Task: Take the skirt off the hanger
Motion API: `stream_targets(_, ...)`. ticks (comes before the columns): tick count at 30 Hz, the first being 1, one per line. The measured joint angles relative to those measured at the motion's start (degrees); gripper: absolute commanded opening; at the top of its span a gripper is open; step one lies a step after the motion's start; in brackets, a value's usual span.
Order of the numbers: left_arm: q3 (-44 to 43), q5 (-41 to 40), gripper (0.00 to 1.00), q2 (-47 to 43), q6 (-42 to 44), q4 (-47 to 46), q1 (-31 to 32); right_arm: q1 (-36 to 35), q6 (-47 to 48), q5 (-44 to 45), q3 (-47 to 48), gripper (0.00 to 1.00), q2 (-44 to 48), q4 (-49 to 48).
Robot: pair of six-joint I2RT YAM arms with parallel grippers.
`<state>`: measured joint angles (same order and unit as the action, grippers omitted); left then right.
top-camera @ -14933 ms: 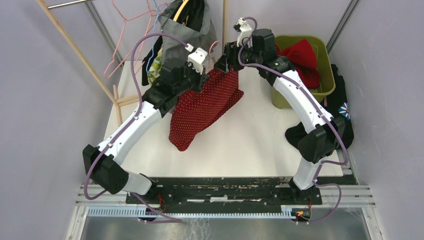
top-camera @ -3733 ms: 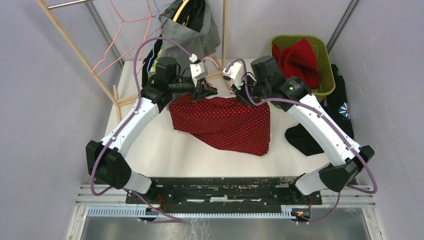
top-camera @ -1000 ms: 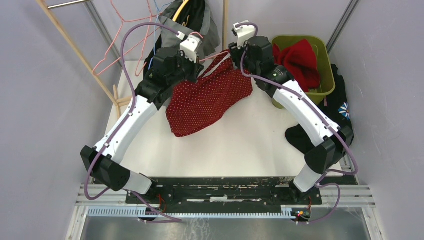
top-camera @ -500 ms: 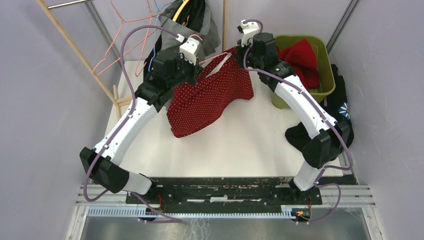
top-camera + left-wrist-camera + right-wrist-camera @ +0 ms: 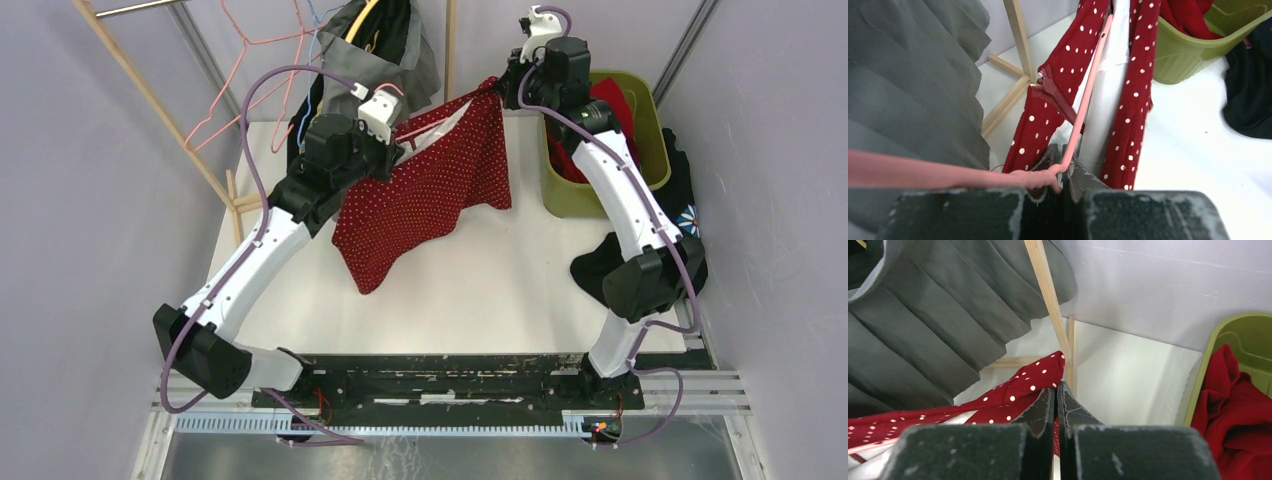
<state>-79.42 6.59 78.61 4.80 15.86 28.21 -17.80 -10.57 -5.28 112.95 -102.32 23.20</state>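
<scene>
The pink hanger is inside the skirt's waistband (image 5: 1092,80), so the robot's left gripper should move back toward the rack while its right gripper pulls the skirt toward the bin (image 5: 575,195).
The red skirt (image 5: 430,190) with white dots hangs above the table, stretched between both arms; its waistband still runs along the pink hanger (image 5: 1089,87). My left gripper (image 5: 1062,150) is shut on the hanger's neck, just below its hook (image 5: 395,150). My right gripper (image 5: 1057,386) is shut on the skirt's (image 5: 1018,390) upper edge, held high at the back right beside the bin (image 5: 512,82). The skirt's two red sides (image 5: 1135,95) hang either side of the hanger bar, white lining between them.
A green bin (image 5: 655,150) holding red cloth (image 5: 610,105) stands at the back right. Grey garments (image 5: 385,55) hang on a wooden rack (image 5: 449,45) behind the arms, with spare wire hangers (image 5: 240,90) at left. Dark clothes (image 5: 685,215) lie at the table's right edge.
My right gripper has shut on the skirt's top edge and moved up and right toward the bin, pulling the skirt taut along the hanger. The left gripper has kept its hold.
</scene>
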Motion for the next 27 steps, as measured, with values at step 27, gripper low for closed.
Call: stream_targets(27, -21.9, 0.42, 0.03, 11.67, -0.28, -11.5, -0.87, -2.56, -12.33, -8.85, -16.65, 0.01, -3.52, -9.03)
